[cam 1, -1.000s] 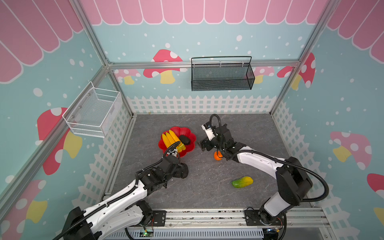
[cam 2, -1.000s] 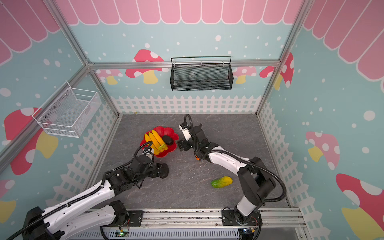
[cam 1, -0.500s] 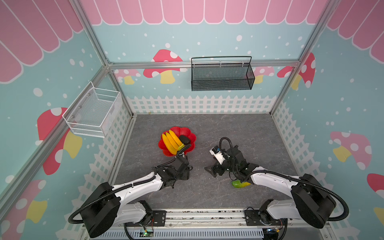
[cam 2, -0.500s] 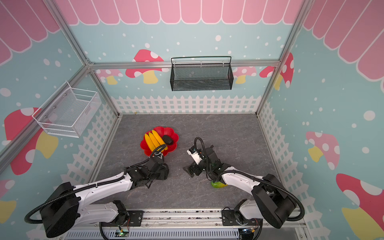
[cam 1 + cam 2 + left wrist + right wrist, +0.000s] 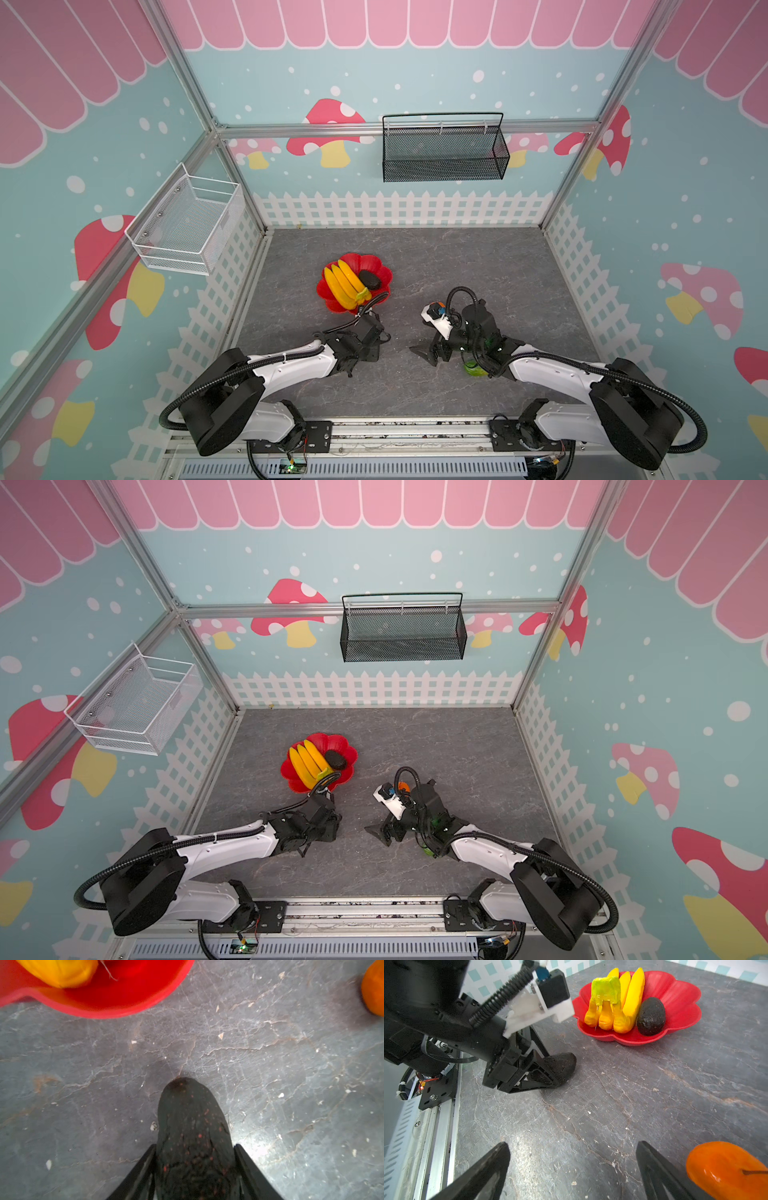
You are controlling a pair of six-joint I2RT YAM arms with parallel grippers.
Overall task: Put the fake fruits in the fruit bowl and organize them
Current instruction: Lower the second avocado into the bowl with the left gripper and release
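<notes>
My right gripper needs to back off because the green-yellow fruit is under my right arm, behind the open fingers. My right gripper should then come down over that fruit from above.
The red fruit bowl holds the yellow banana bunch and one dark avocado. My left gripper is shut on a second dark avocado, low on the grey floor just in front of the bowl. My right gripper is open over bare floor. The orange lies beside it. The green-yellow fruit peeks out under the right arm.
A black mesh basket hangs on the back wall and a white wire basket on the left wall. A metal rail runs along the front edge. Fence-printed walls close in the grey floor.
My left gripper moved right, dropped to the floor and closed on the avocado. My right arm drew back from beside the bowl toward the front, still open.
</notes>
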